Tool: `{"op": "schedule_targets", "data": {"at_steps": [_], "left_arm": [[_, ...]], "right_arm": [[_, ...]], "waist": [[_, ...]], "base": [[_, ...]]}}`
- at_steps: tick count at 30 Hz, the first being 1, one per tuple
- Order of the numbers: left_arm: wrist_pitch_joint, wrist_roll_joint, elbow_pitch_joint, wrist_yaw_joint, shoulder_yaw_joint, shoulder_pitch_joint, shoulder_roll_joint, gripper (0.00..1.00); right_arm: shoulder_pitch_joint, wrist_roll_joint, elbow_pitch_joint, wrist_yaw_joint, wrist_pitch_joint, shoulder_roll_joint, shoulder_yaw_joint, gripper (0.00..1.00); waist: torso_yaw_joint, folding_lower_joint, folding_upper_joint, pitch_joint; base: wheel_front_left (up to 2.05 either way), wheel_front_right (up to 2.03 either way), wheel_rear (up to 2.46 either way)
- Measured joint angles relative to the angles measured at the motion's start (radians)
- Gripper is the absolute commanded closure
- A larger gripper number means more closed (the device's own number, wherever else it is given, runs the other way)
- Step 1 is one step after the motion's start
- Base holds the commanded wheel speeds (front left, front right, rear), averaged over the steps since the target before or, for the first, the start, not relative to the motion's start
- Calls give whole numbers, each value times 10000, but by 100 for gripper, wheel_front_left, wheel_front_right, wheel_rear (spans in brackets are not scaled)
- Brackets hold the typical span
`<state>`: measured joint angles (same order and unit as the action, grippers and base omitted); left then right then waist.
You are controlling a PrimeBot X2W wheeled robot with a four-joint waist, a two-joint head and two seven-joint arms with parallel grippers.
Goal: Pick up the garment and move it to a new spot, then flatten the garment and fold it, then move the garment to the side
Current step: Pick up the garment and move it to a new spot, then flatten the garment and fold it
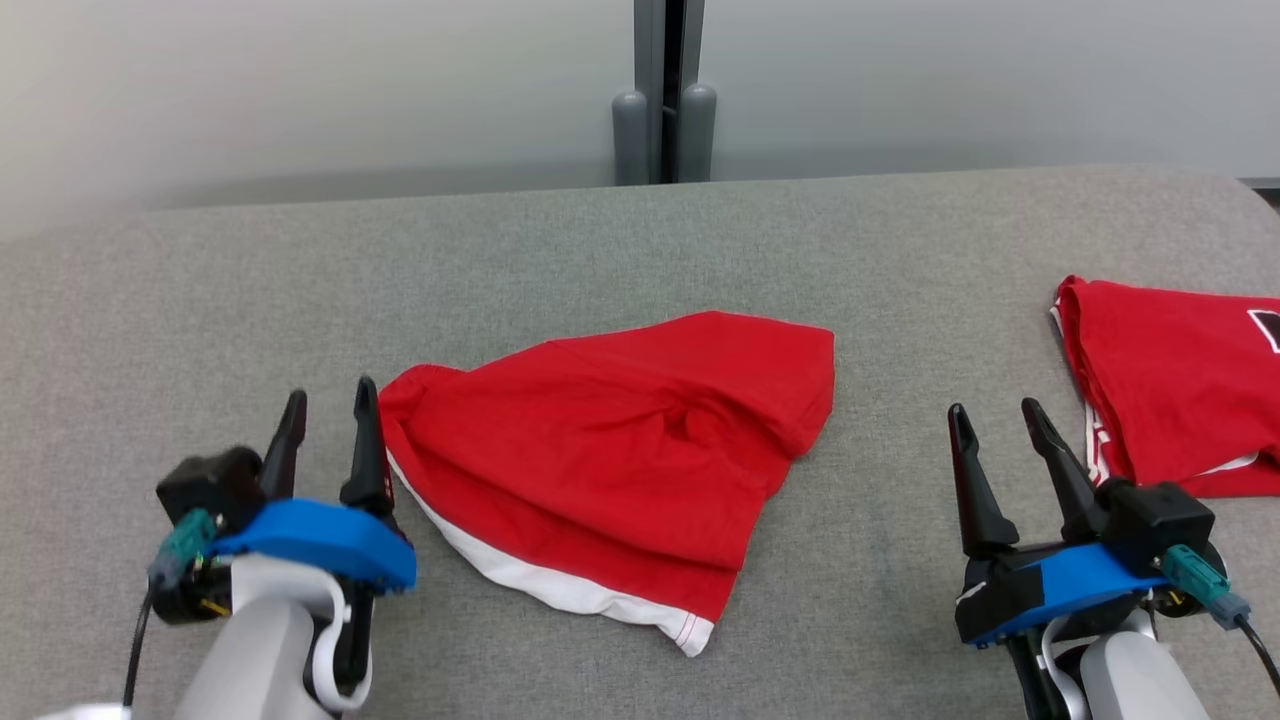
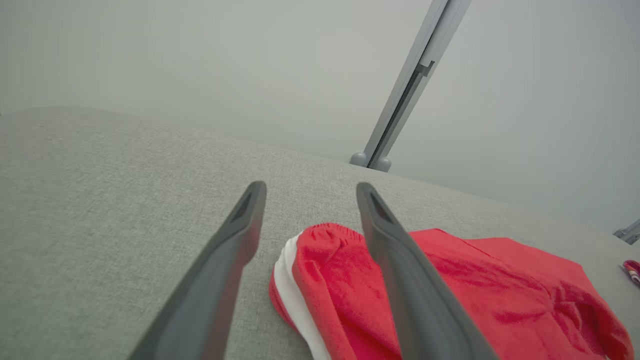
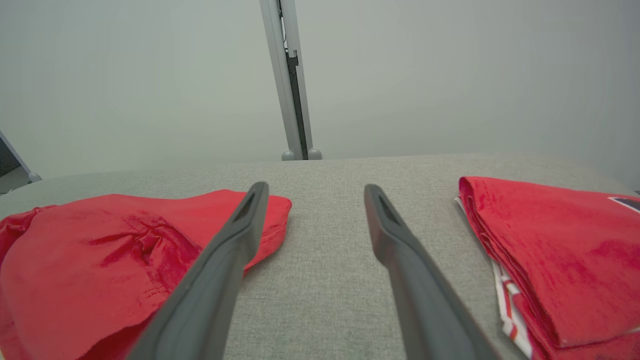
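More red cloth should hang down below the white band (image 1: 542, 580) when I lift the garment's corner (image 1: 690, 635), because the white band rolls under at the garment's near edge.
A red garment (image 1: 610, 450) with a white band along its near edge lies loosely folded on the grey table (image 1: 640, 250), at the middle. Its left corner lies right by my left gripper (image 1: 330, 410), which stands open with nothing between its fingers. In the left wrist view the garment (image 2: 450, 285) spreads to the right behind the right finger, and the left gripper (image 2: 310, 192) is open over bare cloth surface. My right gripper (image 1: 990, 415) is open too, held above bare table right of the garment. In the right wrist view the right gripper (image 3: 315, 192) points between the garment (image 3: 100, 260) and another red pile.
A second red garment (image 1: 1170, 370), folded with white and dark trim, lies at the table's right edge; it also appears as the red pile (image 3: 560, 250) in the right wrist view. A grey post (image 1: 665, 90) stands behind the table against a pale wall.
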<state>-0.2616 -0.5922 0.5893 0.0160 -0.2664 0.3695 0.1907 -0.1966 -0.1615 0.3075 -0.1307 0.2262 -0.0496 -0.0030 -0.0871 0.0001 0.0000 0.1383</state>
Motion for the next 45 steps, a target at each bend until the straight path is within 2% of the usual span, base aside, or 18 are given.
{"op": "schedule_targets", "data": {"at_steps": [9, 17, 26, 42, 45], "left_arm": [[0, 759, -1381, 213, 648, -1836, -100, 0], [0, 1248, -2105, 211, 1110, -3298, -706, 0], [0, 1582, -2232, 261, 1218, -3698, -882, 0], [0, 1716, -2040, 332, 1275, -3940, -1047, 0], [0, 1756, -1965, 336, 1266, -3940, -1080, 0]], "right_arm": [[394, 6, 142, 0, 121, -2, 322, 0], [984, -59, 370, 0, 274, -2, 654, 0], [1088, -167, 757, 0, 337, 2, 1095, 0], [1081, -84, 907, 0, 351, 0, 1097, 0], [1081, -75, 978, 0, 353, -4, 1498, 0]], "waist": [[-65, 0, 0, -537], [-70, -2, 0, -940], [-57, -2, 0, -1115], [-12, -1, 0, -1317], [40, -1, 0, -1342]], "base": [[0, 0, 0], [0, 0, 0], [0, 0, 0], [0, 0, 0], [0, 0, 0]]}}
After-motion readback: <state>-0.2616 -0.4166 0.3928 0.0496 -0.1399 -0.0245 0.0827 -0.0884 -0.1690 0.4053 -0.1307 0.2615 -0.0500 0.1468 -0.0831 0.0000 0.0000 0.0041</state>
